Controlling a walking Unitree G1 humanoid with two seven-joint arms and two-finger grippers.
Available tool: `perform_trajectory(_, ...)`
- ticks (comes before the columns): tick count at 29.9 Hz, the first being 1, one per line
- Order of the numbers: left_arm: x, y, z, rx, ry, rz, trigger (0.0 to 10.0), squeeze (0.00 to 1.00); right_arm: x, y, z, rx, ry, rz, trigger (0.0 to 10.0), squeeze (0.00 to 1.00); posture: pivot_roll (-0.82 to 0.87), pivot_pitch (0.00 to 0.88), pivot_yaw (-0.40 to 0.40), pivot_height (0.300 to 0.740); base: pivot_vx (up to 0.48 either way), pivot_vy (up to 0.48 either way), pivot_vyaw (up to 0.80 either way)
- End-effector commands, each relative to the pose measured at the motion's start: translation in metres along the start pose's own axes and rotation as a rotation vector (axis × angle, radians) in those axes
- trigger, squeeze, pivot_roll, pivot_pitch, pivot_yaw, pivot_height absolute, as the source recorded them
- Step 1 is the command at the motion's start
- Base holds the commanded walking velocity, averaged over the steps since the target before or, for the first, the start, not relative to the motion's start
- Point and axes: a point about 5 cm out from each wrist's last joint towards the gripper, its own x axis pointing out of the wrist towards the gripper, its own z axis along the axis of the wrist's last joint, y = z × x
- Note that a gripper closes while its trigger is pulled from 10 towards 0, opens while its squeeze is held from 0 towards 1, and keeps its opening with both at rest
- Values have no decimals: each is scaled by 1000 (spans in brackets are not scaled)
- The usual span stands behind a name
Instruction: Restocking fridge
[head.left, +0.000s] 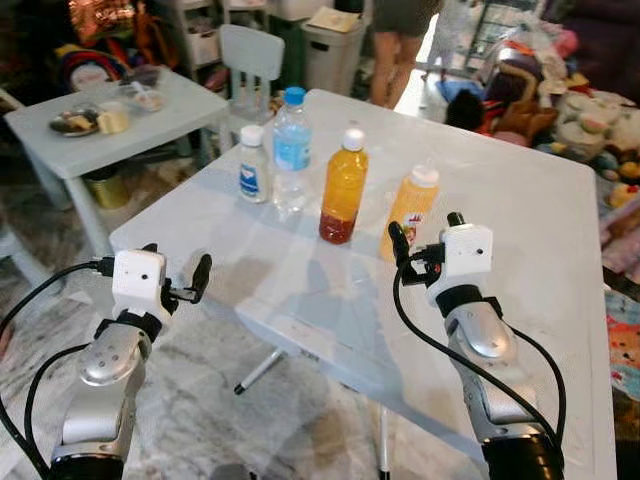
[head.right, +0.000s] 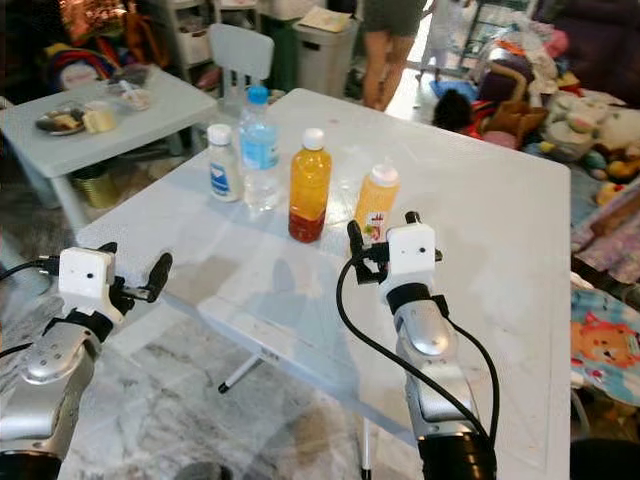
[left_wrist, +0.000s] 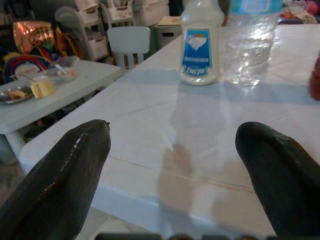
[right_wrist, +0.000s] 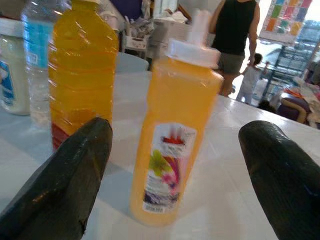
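The squeeze bottle (head.left: 408, 210) should turn out to be nearly full when the robot lifts it, because the orange colour reaches up to the bottle's shoulder (right_wrist: 187, 74) under the white cap.
Four bottles stand in a row on the white folding table (head.left: 520, 230): a small white mayonnaise bottle (head.left: 254, 164), a clear water bottle (head.left: 291, 150) with a blue cap, a tall orange juice bottle (head.left: 343, 187) and an orange squeeze bottle (head.left: 412, 212). My right gripper (head.left: 425, 230) is open just in front of the squeeze bottle (right_wrist: 175, 145), its fingers on either side of it without touching. My left gripper (head.left: 176, 262) is open and empty at the table's near left corner. It points toward the mayonnaise bottle (left_wrist: 200, 45), well short of it.
A small grey table (head.left: 150, 120) with dishes and a white child's chair (head.left: 250, 55) stand at the back left. A person (head.left: 395, 40) stands behind the table. Toys (head.left: 580, 110) are piled at the right. Marble floor lies below the table's near edge.
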Motion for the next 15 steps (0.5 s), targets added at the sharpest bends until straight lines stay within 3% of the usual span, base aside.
perform_trajectory(1, -1, -5, 0, -2, 6, -20, 10000, 0, 3, -8, 4, -17, -23, -38, 10000, 0, 33, 0, -43, 740, 0, 0, 0)
perform_trajectory(7, 0, -5, 2, -2, 6, -22, 10000, 0, 8, -12, 9, -29, -45, -66, 10000, 0, 38, 0, -36, 740, 0, 0, 0)
perform_trajectory(15, 3, -6, 5, 16, 4, -30, 10000, 0, 30, -20, 20, -41, -88, -42, 10000, 0, 56, 0, -26, 740, 0, 0, 0)
